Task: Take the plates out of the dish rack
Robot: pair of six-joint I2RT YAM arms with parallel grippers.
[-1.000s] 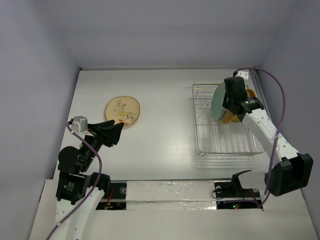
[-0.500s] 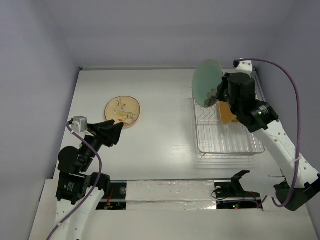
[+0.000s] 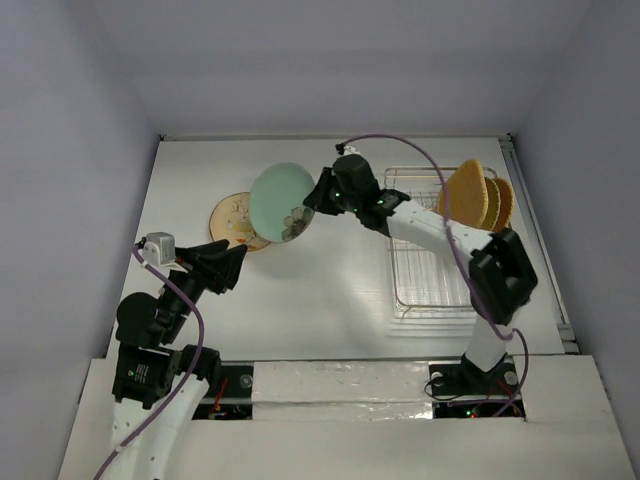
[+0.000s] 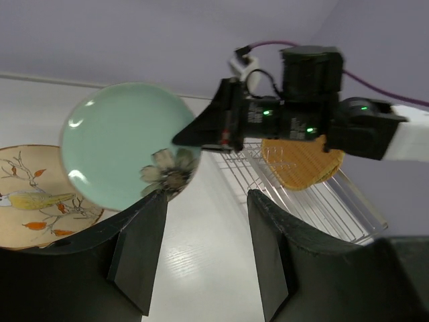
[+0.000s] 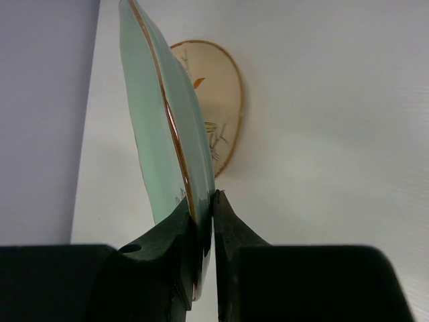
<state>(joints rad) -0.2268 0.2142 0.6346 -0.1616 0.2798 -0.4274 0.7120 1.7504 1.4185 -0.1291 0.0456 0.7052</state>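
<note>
I keep lowering it with my right gripper until the plates touch, as the pale green plate's flower side (image 3: 281, 203) faces up above the flat cream floral plate (image 3: 229, 224).
My right gripper (image 3: 311, 202) is shut on the rim of the pale green plate (image 3: 280, 199) and holds it in the air, tilted, over the right edge of the cream floral plate (image 3: 232, 215), which lies flat on the table. The right wrist view shows the green plate (image 5: 161, 127) edge-on between my fingers, the cream plate (image 5: 218, 107) behind it. Three orange and yellow plates (image 3: 478, 194) stand in the silver wire dish rack (image 3: 440, 262) at its back right. My left gripper (image 3: 232, 265) is open and empty, near the cream plate's front edge. The left wrist view shows the green plate (image 4: 124, 144).
The white table (image 3: 330, 280) is walled by pale panels at the back and both sides. The right arm (image 3: 440, 235) stretches across the table from the rack side to the left. The left arm's base sits at the front left.
My right gripper has lifted the green plate out of the rack and carried it left across the table to above the cream plate. The left arm has not moved.
</note>
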